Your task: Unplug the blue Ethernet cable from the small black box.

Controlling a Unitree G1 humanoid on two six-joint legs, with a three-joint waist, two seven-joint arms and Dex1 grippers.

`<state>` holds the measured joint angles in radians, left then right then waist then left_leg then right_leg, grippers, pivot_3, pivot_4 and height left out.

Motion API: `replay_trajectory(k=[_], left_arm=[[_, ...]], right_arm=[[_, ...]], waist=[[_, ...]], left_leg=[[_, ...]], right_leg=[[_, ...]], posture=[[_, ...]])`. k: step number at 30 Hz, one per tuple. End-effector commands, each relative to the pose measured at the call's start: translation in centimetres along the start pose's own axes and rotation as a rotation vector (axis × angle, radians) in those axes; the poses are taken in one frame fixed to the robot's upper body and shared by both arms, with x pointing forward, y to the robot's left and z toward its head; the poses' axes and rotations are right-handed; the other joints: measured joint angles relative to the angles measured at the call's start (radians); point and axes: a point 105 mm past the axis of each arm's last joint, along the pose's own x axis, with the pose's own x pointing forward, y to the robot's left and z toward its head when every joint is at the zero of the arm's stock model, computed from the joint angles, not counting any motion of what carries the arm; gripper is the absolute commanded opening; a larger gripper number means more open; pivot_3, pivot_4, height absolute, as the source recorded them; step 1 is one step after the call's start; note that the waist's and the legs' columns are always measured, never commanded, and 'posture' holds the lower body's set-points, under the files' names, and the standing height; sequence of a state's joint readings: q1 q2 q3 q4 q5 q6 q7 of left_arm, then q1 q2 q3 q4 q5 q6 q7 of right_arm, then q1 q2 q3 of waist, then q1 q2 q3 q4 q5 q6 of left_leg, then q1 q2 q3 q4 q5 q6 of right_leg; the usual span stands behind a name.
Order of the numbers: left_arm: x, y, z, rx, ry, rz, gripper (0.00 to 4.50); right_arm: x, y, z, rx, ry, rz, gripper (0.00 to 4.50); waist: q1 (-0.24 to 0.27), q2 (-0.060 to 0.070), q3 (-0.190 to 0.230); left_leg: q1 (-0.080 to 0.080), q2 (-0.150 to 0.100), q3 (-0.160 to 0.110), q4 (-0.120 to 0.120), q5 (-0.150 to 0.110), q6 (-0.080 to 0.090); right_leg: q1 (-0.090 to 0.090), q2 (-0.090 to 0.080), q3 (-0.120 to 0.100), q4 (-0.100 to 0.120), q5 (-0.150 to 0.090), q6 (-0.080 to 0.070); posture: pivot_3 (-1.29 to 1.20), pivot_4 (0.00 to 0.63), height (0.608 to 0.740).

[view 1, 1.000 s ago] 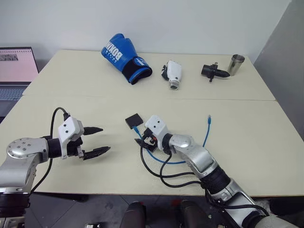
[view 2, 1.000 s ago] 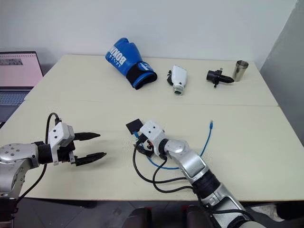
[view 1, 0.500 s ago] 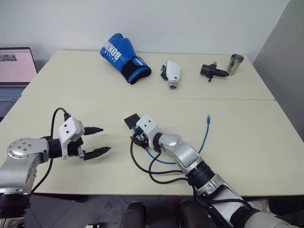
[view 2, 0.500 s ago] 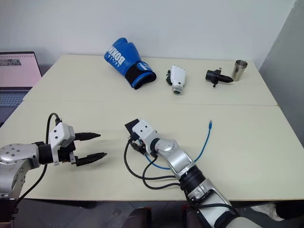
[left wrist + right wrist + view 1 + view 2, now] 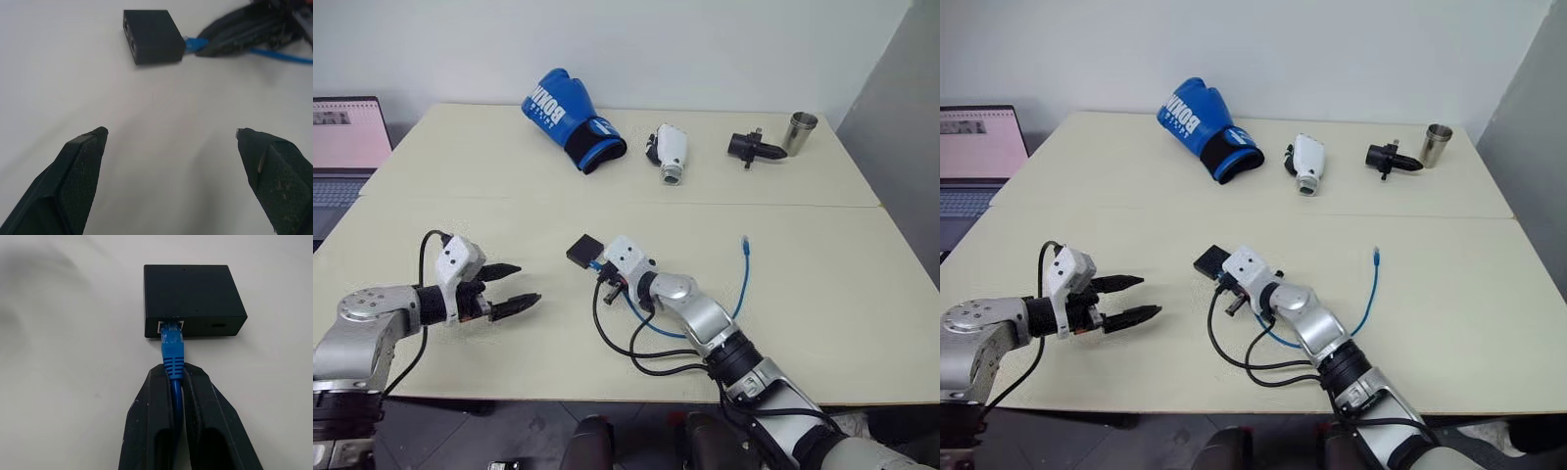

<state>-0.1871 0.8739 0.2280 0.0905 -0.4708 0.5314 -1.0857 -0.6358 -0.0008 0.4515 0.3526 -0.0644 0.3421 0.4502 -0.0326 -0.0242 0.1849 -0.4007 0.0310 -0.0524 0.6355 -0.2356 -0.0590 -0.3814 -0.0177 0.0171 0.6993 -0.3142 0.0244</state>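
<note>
Next, my left gripper takes hold of the box [image 5: 578,246] opposite the plug before I pull, because my right gripper has the blue Ethernet cable but the small black box lies loose [image 5: 588,253].
The small black box [image 5: 190,298] lies flat on the cream table [image 5: 822,264], near its middle. The blue Ethernet cable [image 5: 172,340] has one plug seated in the port on the box's edge. My right gripper [image 5: 176,372] is shut on the cable just behind that plug, a short way from the box. From there the cord curves along the table to its free plug [image 5: 744,242]. My left gripper [image 5: 524,284] hovers open to the left of the box [image 5: 152,35], with nothing between its fingers.
Along the table's back lie a blue boxing glove [image 5: 570,119], a white gadget [image 5: 670,152], a black cylindrical gadget [image 5: 754,148] and a metal cup [image 5: 798,130]. A laptop [image 5: 347,137] stands at the far left. Black arm cables [image 5: 636,352] loop on the table by my right arm.
My right gripper has gone from open to shut on the blue cable behind its plug. The left gripper has rolled somewhat and stays open in place.
</note>
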Motion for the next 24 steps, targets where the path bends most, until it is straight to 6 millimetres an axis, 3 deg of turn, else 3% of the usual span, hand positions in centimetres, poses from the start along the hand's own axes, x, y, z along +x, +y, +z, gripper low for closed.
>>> replay_trajectory(k=[1,5,8,18,24], left_arm=[[0.0,-0.6,2.1,-0.12,-0.078,-0.043,4.5],[0.8,-2.1,3.9,-0.277,-0.14,-0.157,4.5],[1.6,-3.6,5.1,-0.326,-0.163,-0.249,4.5],[2.8,-5.8,8.1,-0.401,-0.203,-0.43,4.5],[2.9,-6.2,8.0,-0.42,-0.174,-0.466,4.5]], right_arm=[[-1.6,-0.7,2.3,-0.125,-0.105,0.024,0.04],[-3.9,-1.4,4.2,-0.396,-0.206,0.055,0.04],[-5.6,-0.8,5.5,-0.557,-0.296,0.123,0.04],[-8.6,-0.2,7.1,-0.749,-0.427,0.213,0.04],[-8.9,-0.7,7.2,-0.787,-0.427,0.204,0.03]], waist=[[-0.002,0.0,0.0],[-0.004,0.0,0.0],[-0.004,0.0,0.0],[-0.007,-0.001,0.0],[-0.006,-0.001,0.0]], left_leg=[[0.0,0.0,0.0,0.0,0.0,0.0],[0.0,0.001,0.0,0.0,0.0,0.0],[0.0,0.0,0.0,0.0,0.0,0.0],[0.001,0.0,-0.001,0.001,0.0,0.0],[0.001,0.0,-0.001,0.001,0.0,0.0]], right_leg=[[0.0,0.0,0.0,0.0,0.0,0.0],[0.0,0.001,0.0,0.0,0.0,0.0],[0.001,0.0,0.0,0.0,0.0,0.0],[0.002,0.0,0.0,0.0,0.0,0.0],[0.002,0.0,0.0,0.0,0.0,0.0]], posture=[[0.0,0.15,0.74],[0.0,0.15,0.74],[0.0,0.15,0.74],[0.0,0.15,0.74],[0.0,0.15,0.74]])
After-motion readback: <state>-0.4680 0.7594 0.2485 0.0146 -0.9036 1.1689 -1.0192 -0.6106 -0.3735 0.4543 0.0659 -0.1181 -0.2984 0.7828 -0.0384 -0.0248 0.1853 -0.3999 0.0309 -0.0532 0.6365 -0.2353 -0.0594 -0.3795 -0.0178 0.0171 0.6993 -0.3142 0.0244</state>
